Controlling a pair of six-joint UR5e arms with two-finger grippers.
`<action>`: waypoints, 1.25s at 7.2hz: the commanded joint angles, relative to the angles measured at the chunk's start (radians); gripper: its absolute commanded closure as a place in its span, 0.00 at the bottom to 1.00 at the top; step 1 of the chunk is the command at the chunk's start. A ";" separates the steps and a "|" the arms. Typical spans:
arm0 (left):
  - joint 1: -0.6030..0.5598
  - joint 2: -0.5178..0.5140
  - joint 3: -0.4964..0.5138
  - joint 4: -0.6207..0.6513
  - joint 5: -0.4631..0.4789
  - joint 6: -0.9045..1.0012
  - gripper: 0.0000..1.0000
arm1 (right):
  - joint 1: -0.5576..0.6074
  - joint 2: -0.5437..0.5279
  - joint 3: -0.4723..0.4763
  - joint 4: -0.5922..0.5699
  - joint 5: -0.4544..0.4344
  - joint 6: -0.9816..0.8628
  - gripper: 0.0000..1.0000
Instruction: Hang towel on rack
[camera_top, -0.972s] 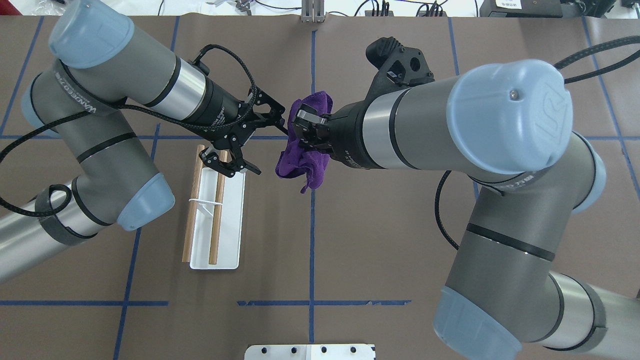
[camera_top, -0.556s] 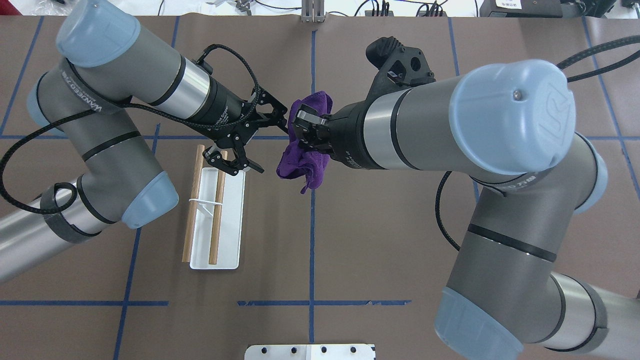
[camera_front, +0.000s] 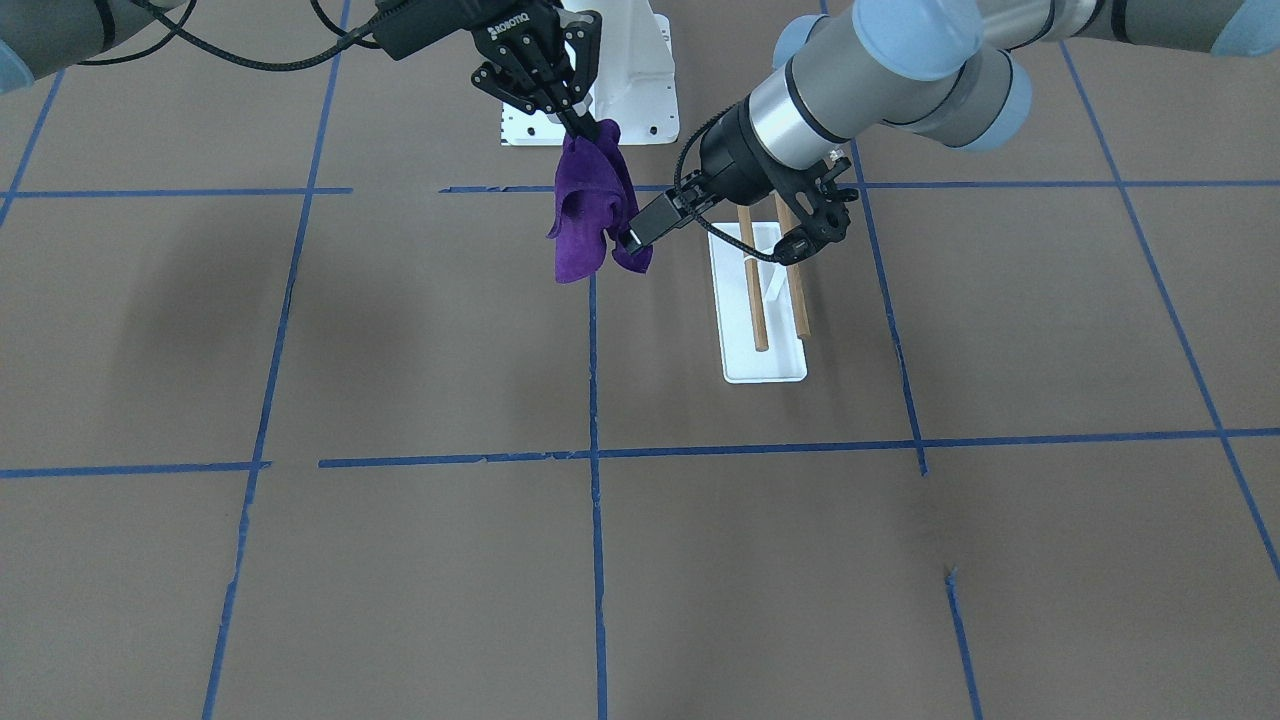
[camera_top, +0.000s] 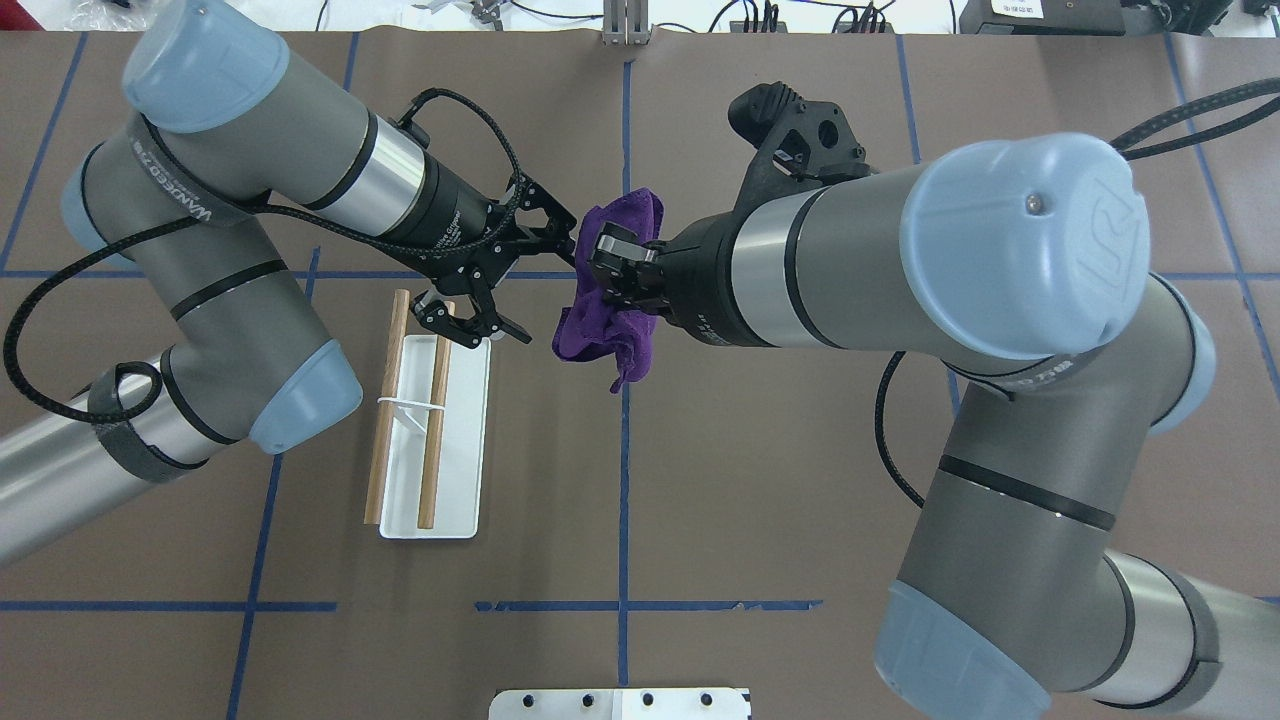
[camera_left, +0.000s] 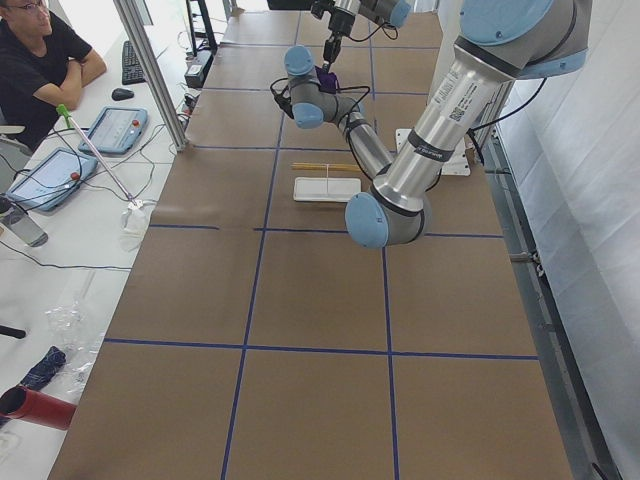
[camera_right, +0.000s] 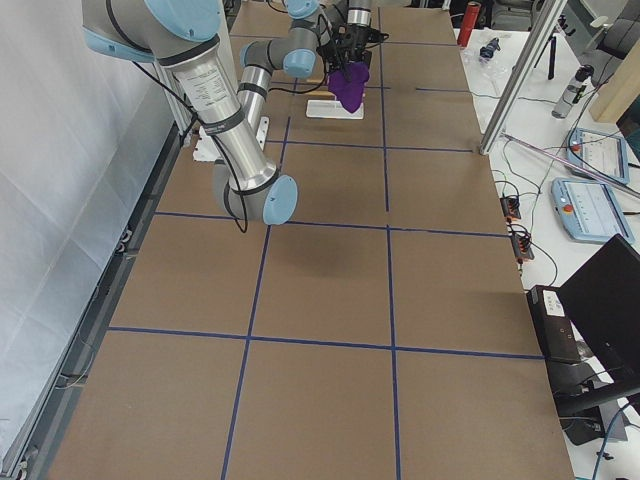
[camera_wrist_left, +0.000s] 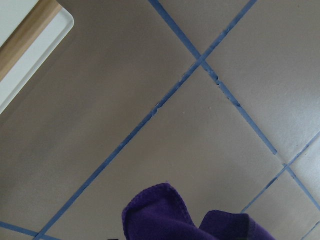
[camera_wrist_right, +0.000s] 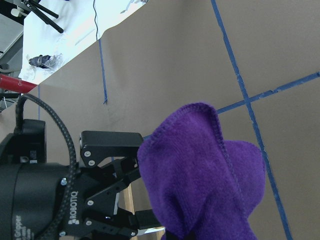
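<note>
The robot's left gripper is still open at the towel, so it should close on the cloth before the right gripper frees the towel's top.
A purple towel hangs bunched from my right gripper, which is shut on its top above the table; the towel also shows in the front view and the right wrist view. My left gripper is open wide just left of the towel, one finger beside the cloth's edge; I cannot tell if it touches. In the front view the left gripper spans from the towel to the rack. The rack, two wooden dowels over a flat white base, stands below and left of the left gripper.
A white bolted pedestal sits at the table's near edge, also seen in the front view. Blue tape lines cross the brown table. An operator sits beyond the far edge with tablets and cables.
My left gripper has moved right, closer to the towel, still open. My right gripper has shifted slightly with the towel still in it.
</note>
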 joint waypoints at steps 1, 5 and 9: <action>0.000 -0.029 0.038 0.001 -0.001 0.001 0.19 | -0.008 -0.003 0.010 0.000 -0.002 -0.055 1.00; 0.000 -0.028 0.045 0.008 -0.002 0.002 0.72 | -0.018 -0.003 0.031 -0.001 -0.006 -0.097 1.00; 0.000 -0.040 0.010 0.057 -0.005 0.002 0.42 | -0.013 -0.012 0.027 -0.001 -0.006 -0.137 1.00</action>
